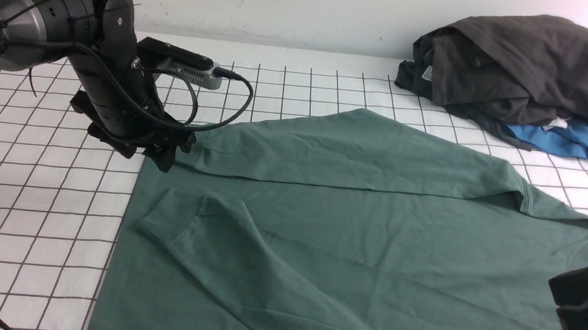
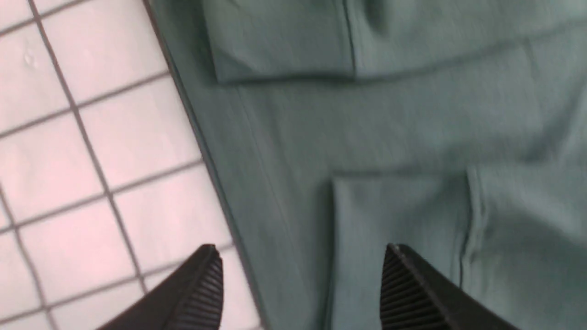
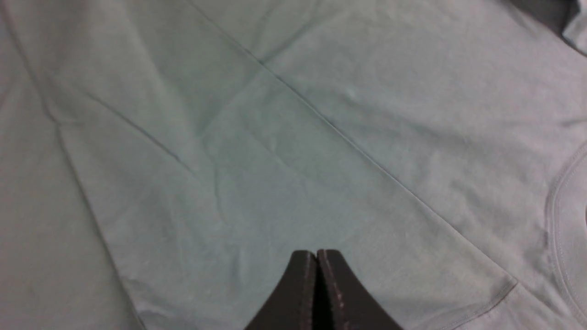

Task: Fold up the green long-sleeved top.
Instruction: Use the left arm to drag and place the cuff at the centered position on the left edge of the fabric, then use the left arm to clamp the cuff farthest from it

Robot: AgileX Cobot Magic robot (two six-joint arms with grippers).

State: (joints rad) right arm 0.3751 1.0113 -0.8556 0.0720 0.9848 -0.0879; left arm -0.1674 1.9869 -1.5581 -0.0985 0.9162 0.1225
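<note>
The robot can expect the far sleeve [image 1: 339,153], which bulges out [image 1: 363,119] beyond the body, to swing inward and uncover the body's hidden edge when the robot pulls the sleeve's cuff.
The green long-sleeved top [image 1: 373,239] lies flat on the gridded table, both sleeves folded across its body. The far sleeve's cuff [image 1: 202,152] ends beside my left gripper [image 1: 164,154]; the near sleeve's cuff [image 1: 168,217] lies lower. In the left wrist view my left gripper [image 2: 299,250] is open, holding nothing. It hovers over the top's side edge [image 2: 215,183], one finger above the white table and the other above a cuff [image 2: 399,211]. My right gripper [image 1: 558,299] is at the right edge, shut and empty [image 3: 316,252] over plain green cloth near the neckline seam [image 3: 555,220].
A dark grey heap of clothes [image 1: 533,70] lies at the back right with a bright blue garment [image 1: 575,140] under it. White gridded table [image 1: 21,213] shows to the left of the top. A pale wall [image 1: 289,6] closes the far side.
</note>
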